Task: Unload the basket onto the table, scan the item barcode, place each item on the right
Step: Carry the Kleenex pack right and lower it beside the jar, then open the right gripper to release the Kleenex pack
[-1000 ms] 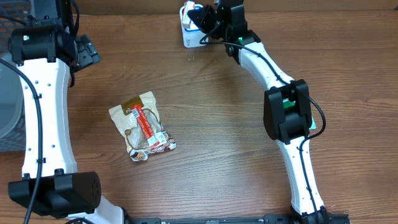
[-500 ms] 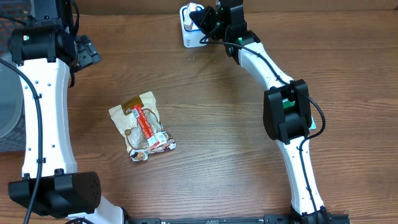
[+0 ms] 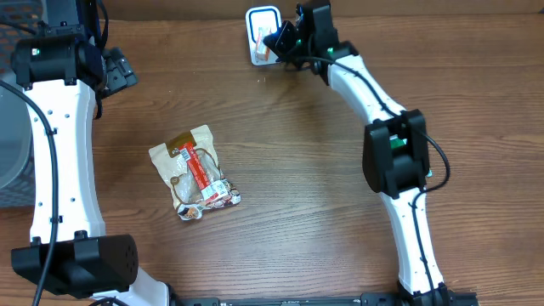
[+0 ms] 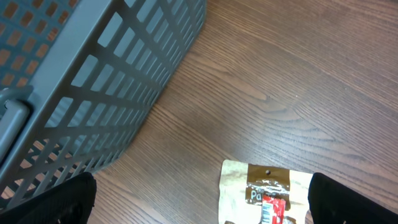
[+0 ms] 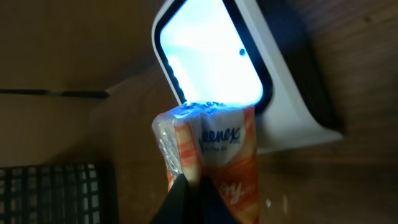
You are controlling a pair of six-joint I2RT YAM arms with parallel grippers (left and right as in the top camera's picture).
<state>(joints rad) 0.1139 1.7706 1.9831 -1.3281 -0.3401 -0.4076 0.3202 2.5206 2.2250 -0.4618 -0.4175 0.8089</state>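
Observation:
The scanner is lighting the tissue pack's end and the wood beside the green lid is clear, so the robot's right gripper goes on there and lets go of the pack.
My right gripper is shut on a small orange Kleenex tissue pack, holding it just in front of the white barcode scanner at the table's far edge. In the right wrist view the scanner's lit window glows directly above the pack, and the dark fingers pinch the pack's lower end. My left gripper hangs open high over the table, nothing between its fingers. Below it lies a beige snack packet with a red label, whose top edge shows in the left wrist view.
A grey slatted basket stands at the table's left side. The right arm's links stretch from the front right up to the scanner. Bare wood lies between the snack packet and the scanner.
The right gripper has drawn the tissue pack slightly right and toward the front, uncovering the scanner's lit window. The left arm and the snack packet have not moved.

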